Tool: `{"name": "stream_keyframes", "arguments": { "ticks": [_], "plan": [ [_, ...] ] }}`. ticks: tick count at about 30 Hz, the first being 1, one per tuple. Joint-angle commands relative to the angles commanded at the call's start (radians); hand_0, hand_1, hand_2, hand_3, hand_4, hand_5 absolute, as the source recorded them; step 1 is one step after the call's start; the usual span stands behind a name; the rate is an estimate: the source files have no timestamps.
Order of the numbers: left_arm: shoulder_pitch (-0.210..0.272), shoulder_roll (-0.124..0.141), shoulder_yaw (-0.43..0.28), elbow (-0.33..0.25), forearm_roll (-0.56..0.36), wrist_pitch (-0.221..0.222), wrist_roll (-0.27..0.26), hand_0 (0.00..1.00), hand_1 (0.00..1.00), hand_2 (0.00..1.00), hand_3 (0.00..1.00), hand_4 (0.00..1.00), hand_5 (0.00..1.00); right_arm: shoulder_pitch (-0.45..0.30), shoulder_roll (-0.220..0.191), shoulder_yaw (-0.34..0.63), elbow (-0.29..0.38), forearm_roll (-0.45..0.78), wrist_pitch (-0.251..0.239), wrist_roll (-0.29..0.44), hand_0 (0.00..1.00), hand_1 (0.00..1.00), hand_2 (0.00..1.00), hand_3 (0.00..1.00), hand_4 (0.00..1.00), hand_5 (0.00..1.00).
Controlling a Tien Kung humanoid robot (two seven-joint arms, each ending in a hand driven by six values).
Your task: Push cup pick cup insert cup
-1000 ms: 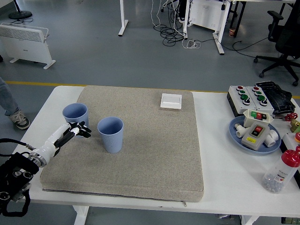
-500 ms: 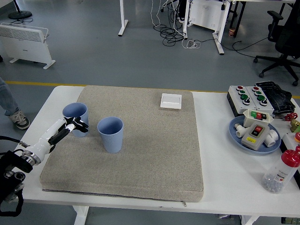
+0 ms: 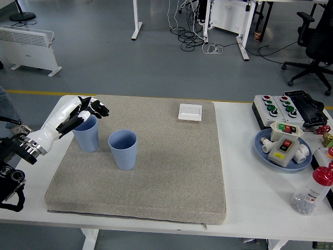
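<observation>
I expect the nearer blue cup (image 3: 123, 149) to sink into the other cup almost to its rim when I insert it, because both cups get narrower toward the base (image 3: 125, 165).
Two light blue ribbed cups stand upright on the grey mat (image 3: 171, 172). The left cup (image 3: 87, 138) is near the mat's left edge, and the other cup (image 3: 123, 150) stands just right of it, a small gap apart. My left hand (image 3: 93, 110) hovers over the left cup's rim and hides part of it. Its black fingers (image 3: 100, 110) are spread and point right, holding nothing. The white forearm (image 3: 52, 129) reaches in from the left edge. My right arm is out of the picture.
A white square box (image 3: 190, 112) lies at the mat's far edge. On the right stand button boxes (image 3: 283, 107), a blue plate (image 3: 260, 146) with parts and a red-capped bottle (image 3: 312, 191). A person's leg (image 3: 6, 110) shows at the far left.
My left hand has risen from beside the left cup's near side to above its rim, moving away from me. Both cups have stayed about where they were.
</observation>
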Motion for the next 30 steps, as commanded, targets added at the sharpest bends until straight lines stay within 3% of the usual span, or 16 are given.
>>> {"name": "stream_keyframes", "arguments": {
  "ticks": [1, 6, 7, 9, 12, 13, 18, 24, 25, 30],
  "plan": [
    [-0.021, 0.003, 0.022, -0.005, 0.031, -0.006, 0.039, 0.915, 0.892, 0.989, 0.915, 0.925, 0.746, 0.000, 0.000, -0.001, 0.000, 0.000, 0.000, 0.000, 0.724, 0.647, 0.649, 0.578, 0.127, 0.475],
    [-0.125, 0.005, 0.152, 0.020, 0.140, -0.057, 0.183, 0.915, 0.892, 0.989, 0.915, 0.925, 0.746, -0.003, 0.000, -0.005, 0.000, 0.005, -0.001, -0.001, 0.724, 0.647, 0.649, 0.578, 0.127, 0.475],
    [-0.145, 0.003, 0.178, 0.027, 0.157, -0.066, 0.204, 0.975, 0.951, 0.998, 0.998, 0.998, 0.640, -0.003, 0.000, -0.006, 0.000, 0.006, -0.001, -0.001, 0.724, 0.648, 0.649, 0.578, 0.127, 0.475],
    [-0.194, -0.003, 0.240, 0.051, 0.194, -0.090, 0.246, 0.975, 0.951, 0.998, 0.998, 0.998, 0.640, -0.004, -0.001, -0.009, 0.000, 0.010, -0.002, -0.001, 0.724, 0.648, 0.649, 0.578, 0.127, 0.475],
    [-0.238, -0.014, 0.298, 0.077, 0.214, -0.105, 0.272, 0.975, 0.951, 0.998, 0.998, 0.998, 0.640, -0.006, -0.001, -0.012, 0.000, 0.014, -0.002, -0.001, 0.724, 0.648, 0.649, 0.578, 0.127, 0.475],
    [-0.255, -0.019, 0.320, 0.088, 0.220, -0.110, 0.279, 0.998, 0.992, 0.998, 0.998, 0.998, 0.554, -0.006, -0.001, -0.013, 0.000, 0.016, -0.002, -0.001, 0.725, 0.648, 0.649, 0.578, 0.128, 0.475],
    [-0.302, -0.034, 0.383, 0.120, 0.229, -0.147, 0.323, 0.998, 0.992, 0.998, 0.998, 0.998, 0.554, -0.004, -0.002, -0.014, 0.000, 0.018, -0.002, -0.001, 0.725, 0.648, 0.649, 0.578, 0.128, 0.475],
    [-0.334, -0.049, 0.431, 0.150, 0.238, -0.165, 0.337, 0.998, 0.985, 0.998, 0.998, 0.998, 0.524, -0.001, -0.004, -0.014, 0.000, 0.019, -0.003, -0.001, 0.725, 0.648, 0.650, 0.578, 0.128, 0.476],
    [-0.335, -0.049, 0.432, 0.150, 0.239, -0.165, 0.338, 0.971, 0.953, 0.998, 0.998, 0.976, 0.396, -0.001, -0.004, -0.014, 0.000, 0.019, -0.003, -0.001, 0.725, 0.648, 0.649, 0.578, 0.128, 0.476],
    [-0.350, -0.061, 0.450, 0.172, 0.250, -0.163, 0.332, 0.971, 0.953, 0.998, 0.998, 0.976, 0.396, 0.001, -0.005, -0.012, 0.000, 0.018, -0.003, -0.001, 0.725, 0.648, 0.649, 0.578, 0.128, 0.476]
  ]
}}
